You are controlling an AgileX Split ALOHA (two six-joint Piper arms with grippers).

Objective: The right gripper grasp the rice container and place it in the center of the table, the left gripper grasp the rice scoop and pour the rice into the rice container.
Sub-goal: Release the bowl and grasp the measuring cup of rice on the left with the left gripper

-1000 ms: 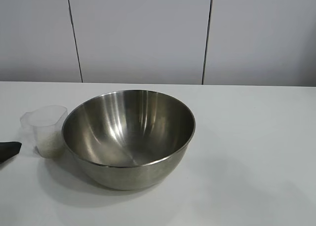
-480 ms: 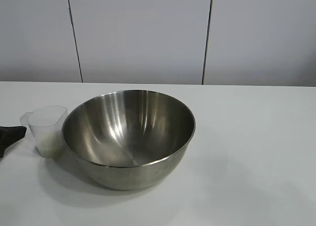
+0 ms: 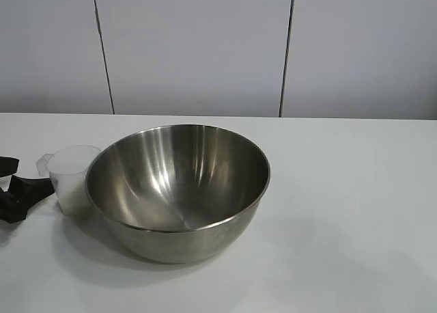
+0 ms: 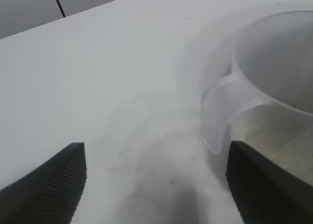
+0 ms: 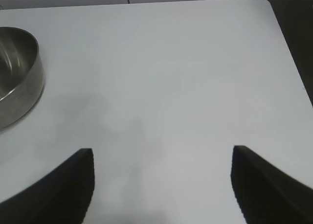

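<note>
My gripper will cover only the rice container's bottom with rice when I pour, because a dim pale layer (image 3: 76, 208) shows low in the rice scoop (image 3: 71, 178).
The rice container (image 3: 177, 190), a large steel bowl, stands near the table's middle and is empty inside. The rice scoop (image 3: 72, 180), a small clear cup, stands against the bowl's left side, with rice (image 3: 72, 202) showing dimly at its bottom. My left gripper (image 3: 17, 183) is open at the left edge, level with the scoop. In the left wrist view the gripper (image 4: 155, 150) straddles bare table, and the scoop's handle (image 4: 220, 116) lies just beside one fingertip (image 4: 244, 175). My right gripper (image 5: 162, 150) is open over bare table, away from the bowl (image 5: 17, 77).
The white table (image 3: 341, 210) stretches to the right of the bowl. Its far right corner and edge (image 5: 288, 53) show in the right wrist view. A grey panelled wall stands behind the table.
My left gripper has come in from the left edge toward the scoop. The scoop has shifted a little to the right, toward the bowl. The bowl has not moved.
</note>
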